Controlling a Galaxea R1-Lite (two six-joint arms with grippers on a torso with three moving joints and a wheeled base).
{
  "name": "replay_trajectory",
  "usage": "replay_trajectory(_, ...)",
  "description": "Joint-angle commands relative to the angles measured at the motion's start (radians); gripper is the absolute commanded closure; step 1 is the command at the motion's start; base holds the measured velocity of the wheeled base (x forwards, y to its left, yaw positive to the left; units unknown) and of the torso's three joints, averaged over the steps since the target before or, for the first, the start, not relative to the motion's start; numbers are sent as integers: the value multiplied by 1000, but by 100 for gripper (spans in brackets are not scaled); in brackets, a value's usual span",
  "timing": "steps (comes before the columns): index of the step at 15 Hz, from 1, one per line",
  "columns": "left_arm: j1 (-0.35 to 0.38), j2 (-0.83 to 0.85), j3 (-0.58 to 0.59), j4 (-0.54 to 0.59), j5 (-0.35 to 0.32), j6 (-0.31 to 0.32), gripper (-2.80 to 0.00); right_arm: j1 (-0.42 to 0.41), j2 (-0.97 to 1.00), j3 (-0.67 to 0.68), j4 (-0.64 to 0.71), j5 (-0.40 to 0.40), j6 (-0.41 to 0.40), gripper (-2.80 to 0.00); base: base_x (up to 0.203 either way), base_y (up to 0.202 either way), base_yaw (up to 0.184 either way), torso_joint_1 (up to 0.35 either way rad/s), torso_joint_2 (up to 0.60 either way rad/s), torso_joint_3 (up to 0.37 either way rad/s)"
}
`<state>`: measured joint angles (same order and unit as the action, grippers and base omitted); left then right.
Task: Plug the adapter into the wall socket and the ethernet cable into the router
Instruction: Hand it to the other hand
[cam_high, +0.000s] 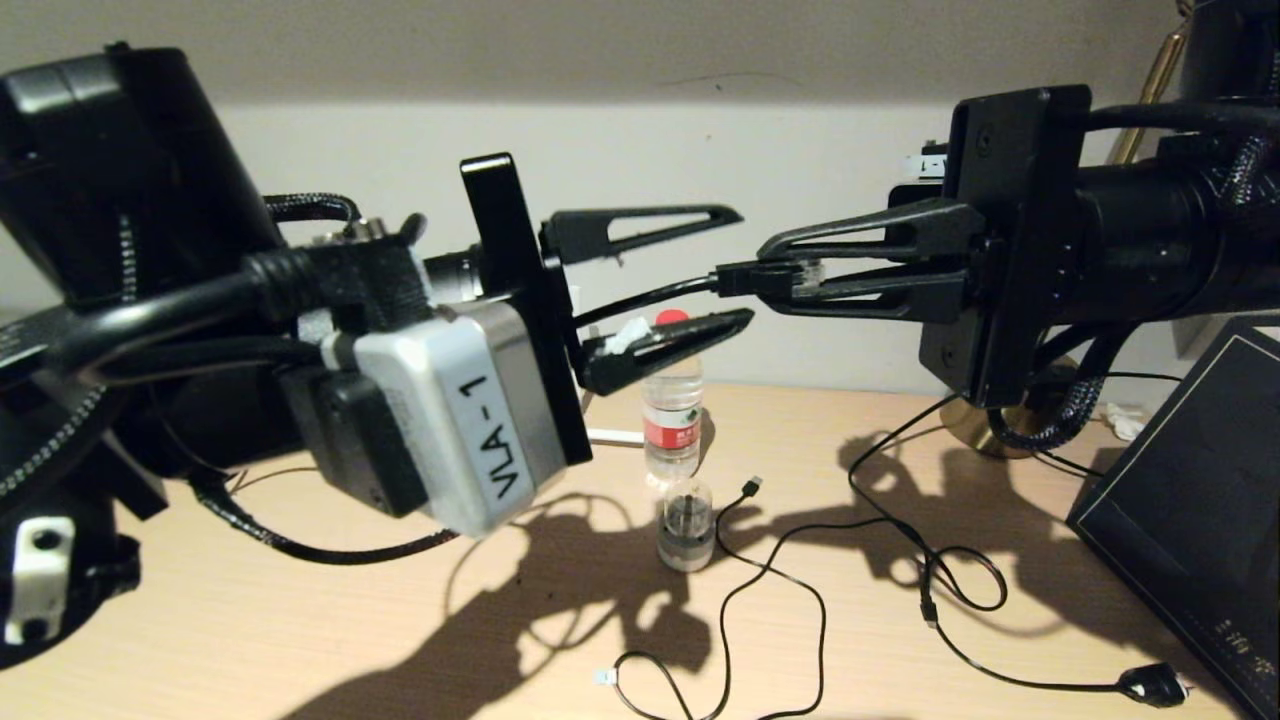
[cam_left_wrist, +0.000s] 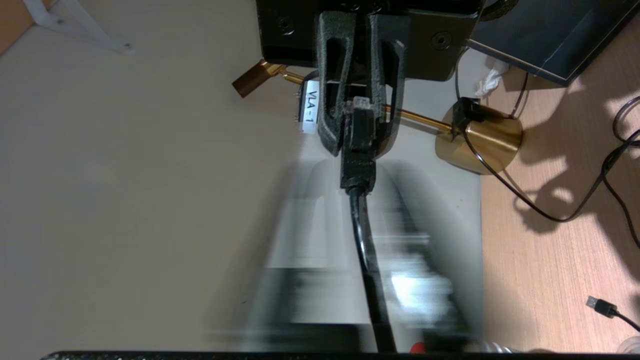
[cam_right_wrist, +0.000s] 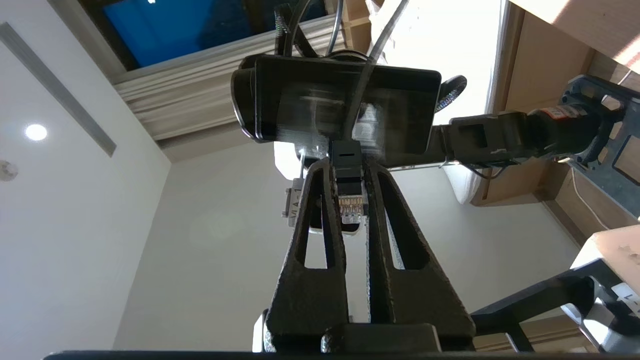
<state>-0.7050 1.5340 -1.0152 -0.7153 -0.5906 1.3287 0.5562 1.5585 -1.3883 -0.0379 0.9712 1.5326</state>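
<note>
Next, I take the black boot (cam_high: 734, 280) with my left gripper, and open my right gripper and move it back, because my right gripper covers the connector's clear tip (cam_high: 812, 277).
Both grippers hang in the air above the wooden desk (cam_high: 300, 620), facing each other. My right gripper (cam_high: 772, 274) is shut on the clear-tipped connector (cam_right_wrist: 348, 202) of the ethernet cable (cam_high: 640, 300), whose black boot sticks out past its fingertips. From there the cable runs between the two fingers of my left gripper (cam_high: 745, 265), which stand well apart in the head view and are smeared by motion in the left wrist view. The adapter, the wall socket and the router are out of view.
On the desk below stand a water bottle (cam_high: 672, 420) and a small glass jar (cam_high: 686, 525). A thin black USB cable (cam_high: 770, 570) and a lamp cord with a black plug (cam_high: 1150, 685) loop across the desk. A brass lamp base (cam_high: 985, 425) and a black box (cam_high: 1190, 500) sit at the right.
</note>
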Motion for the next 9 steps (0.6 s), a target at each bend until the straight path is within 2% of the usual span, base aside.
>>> replay_trajectory(1, -7, -2, 5, -4, -3, 7, 0, 1, 2, 0, 0, 4, 9, 0, 0, 0, 0, 0, 0, 0)
replay_trajectory(9, -13, -17, 27, -4, -3, 7, 0, 1, 9, 0, -2, 1, 3, 0, 0, 0, 0, 0, 0, 0)
